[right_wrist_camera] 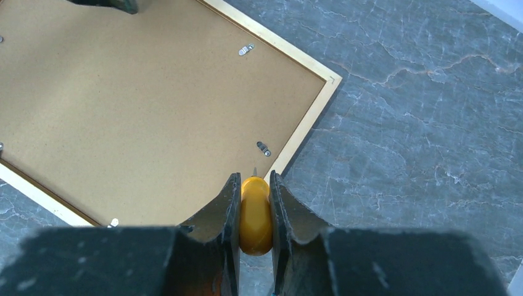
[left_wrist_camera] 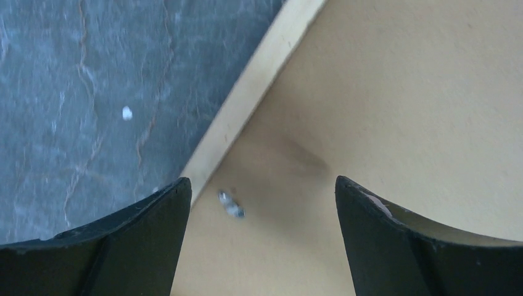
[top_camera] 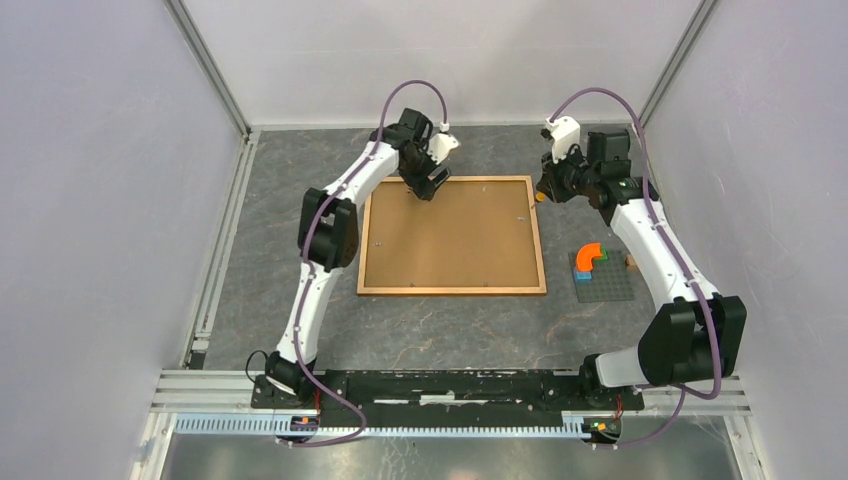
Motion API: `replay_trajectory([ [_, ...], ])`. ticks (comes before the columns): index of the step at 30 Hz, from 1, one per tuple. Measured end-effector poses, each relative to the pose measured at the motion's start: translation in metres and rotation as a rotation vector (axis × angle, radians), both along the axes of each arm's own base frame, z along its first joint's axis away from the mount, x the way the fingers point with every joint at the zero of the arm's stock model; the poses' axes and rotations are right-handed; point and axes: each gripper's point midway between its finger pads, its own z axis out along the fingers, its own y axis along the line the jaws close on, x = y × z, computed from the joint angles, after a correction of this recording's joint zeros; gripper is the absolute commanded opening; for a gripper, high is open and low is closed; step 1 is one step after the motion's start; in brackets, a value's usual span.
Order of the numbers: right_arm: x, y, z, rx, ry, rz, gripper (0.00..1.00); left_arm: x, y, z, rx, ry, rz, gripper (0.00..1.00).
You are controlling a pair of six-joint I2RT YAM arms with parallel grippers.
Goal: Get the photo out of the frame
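Note:
The clip at the frame's near edge (right_wrist_camera: pixel 114 222) is away from the screwdriver in my right gripper, so next my left gripper grabs the frame's far edge (top_camera: pixel 462 178) and turns the frame.
The frame (top_camera: pixel 452 291) lies face down on the table, its brown fibreboard back (top_camera: pixel 450 235) up. The photo is hidden under that back. My left gripper (top_camera: pixel 425 190) is open and empty over the frame's far edge, left of its middle. In the left wrist view the gripper (left_wrist_camera: pixel 262 180) straddles a small metal clip (left_wrist_camera: pixel 230 203) beside the moulding (left_wrist_camera: pixel 259 80). My right gripper (top_camera: pixel 545 192) is at the frame's far right edge. In the right wrist view the gripper (right_wrist_camera: pixel 254 176) is shut on a yellow tool handle (right_wrist_camera: pixel 255 216) with a thin metal tip, near a clip (right_wrist_camera: pixel 264 148).
A grey baseplate (top_camera: pixel 612 285) with an orange curved brick (top_camera: pixel 590 256) and smaller bricks sits right of the frame, under my right arm. A small wooden block (top_camera: pixel 631 263) lies beside it. Enclosure walls stand left, right and behind. Another clip (right_wrist_camera: pixel 246 49) shows on the back.

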Motion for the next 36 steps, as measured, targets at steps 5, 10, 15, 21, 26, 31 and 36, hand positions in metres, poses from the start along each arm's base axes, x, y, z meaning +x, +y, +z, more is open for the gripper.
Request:
replay_trajectory([
  [5,-0.002,0.000,-0.002,-0.004,0.012,0.002,0.00,0.024,-0.012,-0.012,0.011,-0.064,0.007,0.90],
  [10,-0.004,-0.001,-0.004,-0.006,0.020,0.003,0.00,0.034,-0.016,-0.015,0.010,-0.099,0.012,0.79],
  [15,-0.004,-0.001,-0.004,-0.008,0.022,0.005,0.00,0.037,-0.015,-0.015,0.015,-0.106,0.008,0.63],
  [21,-0.004,0.000,-0.004,-0.006,0.022,0.007,0.00,0.034,-0.002,-0.018,0.016,-0.062,0.006,0.35],
  [26,-0.004,0.001,-0.007,-0.004,0.029,0.011,0.00,0.029,0.019,-0.021,0.042,-0.020,-0.007,0.18],
  [31,-0.002,0.003,-0.017,0.003,0.057,0.022,0.00,0.013,0.051,-0.021,0.058,0.058,0.042,0.07],
  [36,-0.001,0.005,-0.025,0.006,0.082,0.027,0.00,-0.027,0.113,-0.022,0.035,0.168,0.257,0.06],
])
